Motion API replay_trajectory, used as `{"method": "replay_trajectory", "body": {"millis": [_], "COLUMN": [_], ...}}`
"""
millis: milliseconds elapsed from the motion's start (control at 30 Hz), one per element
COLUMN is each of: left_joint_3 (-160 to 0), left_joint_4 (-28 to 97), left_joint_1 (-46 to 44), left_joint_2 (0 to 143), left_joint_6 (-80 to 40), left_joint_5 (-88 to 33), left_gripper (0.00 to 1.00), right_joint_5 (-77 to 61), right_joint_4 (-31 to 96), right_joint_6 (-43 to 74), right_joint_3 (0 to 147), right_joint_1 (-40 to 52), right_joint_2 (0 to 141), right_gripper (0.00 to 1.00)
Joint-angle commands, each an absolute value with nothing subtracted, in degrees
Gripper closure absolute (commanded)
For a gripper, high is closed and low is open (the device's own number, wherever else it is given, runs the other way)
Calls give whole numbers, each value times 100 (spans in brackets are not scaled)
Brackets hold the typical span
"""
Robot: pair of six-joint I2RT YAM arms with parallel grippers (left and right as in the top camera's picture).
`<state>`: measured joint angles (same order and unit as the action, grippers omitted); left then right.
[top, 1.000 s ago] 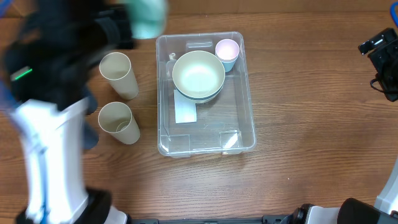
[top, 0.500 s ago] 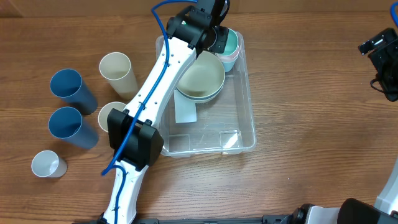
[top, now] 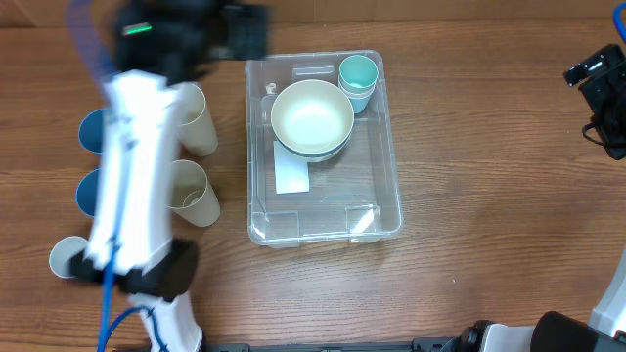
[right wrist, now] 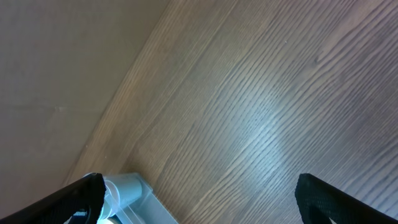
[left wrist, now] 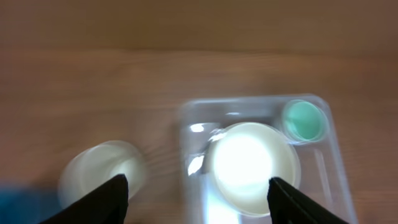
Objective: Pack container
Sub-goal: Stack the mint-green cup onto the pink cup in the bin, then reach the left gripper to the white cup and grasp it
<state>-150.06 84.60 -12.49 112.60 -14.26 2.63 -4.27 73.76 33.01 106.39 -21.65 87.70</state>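
Observation:
I should next move my open left gripper toward the small white cup (top: 68,257), because it stands clear of the blue cups, until the gripper's fingers are on both sides of the white cup's rim (top: 53,260).
The clear container (top: 380,191) sits mid-table with a white label (top: 291,172) on its floor. Inside, a cream bowl (top: 312,117) rests on another bowl, and a teal cup (top: 359,74) is nested in a pale cup at the far right corner. My left gripper (top: 240,31), blurred, hovers beyond the container's far left corner. In the left wrist view it (left wrist: 199,205) is open and empty above the container (left wrist: 329,155) and a cream cup (left wrist: 102,177). Off to the far right, my right gripper (right wrist: 214,199) is open over bare wood, with the container's corner (right wrist: 134,196) in view well beyond its left finger.
Two cream cups (top: 192,117) (top: 192,192) stand left of the container. Two blue cups (top: 88,127) (top: 86,192) and a small white cup (top: 67,257) are further left, partly hidden by my left arm (top: 132,176). The right arm (top: 599,98) is at the right edge.
My left gripper let go of the teal cup, which now sits nested in the container's far right corner. The arm has swung back left from there, its jaws now open.

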Motion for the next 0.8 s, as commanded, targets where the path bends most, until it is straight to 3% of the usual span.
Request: {"method": "replay_trajectory", "body": {"millis": [0, 67, 100, 167, 367, 600, 767], "left_joint_3": [-15093, -14999, -14840, -14363, -11601, -9067, -7601], "left_joint_4": [9292, 9682, 9682, 9682, 9629, 8009, 6707], "left_joint_1": [40, 851, 1168, 1774, 3489, 4993, 5258], "left_joint_2": [10794, 10779, 10737, 10639, 9885, 9555, 9557], "left_joint_6": [-2051, -1765, -1500, -1500, -1693, -2021, -2080], "left_joint_5": [548, 290, -43, -353, -45, -410, -388], "left_gripper": [31, 34, 27, 27, 31, 32, 32], "right_joint_5": [-414, -414, -414, -414, -414, -414, -414], "right_joint_4": [7365, 7363, 7365, 7365, 7365, 7365, 7365], "right_joint_6": [3326, 3326, 3326, 3326, 3326, 3323, 3326], "right_joint_3": [10685, 10685, 10685, 10685, 10685, 10685, 10685], "right_joint_1": [-2161, -2161, -2161, -2161, -2161, -2161, -2161], "right_joint_2": [8718, 8718, 8718, 8718, 8718, 8718, 8718], "right_gripper": [0, 0, 0, 0, 0, 0, 0]}}
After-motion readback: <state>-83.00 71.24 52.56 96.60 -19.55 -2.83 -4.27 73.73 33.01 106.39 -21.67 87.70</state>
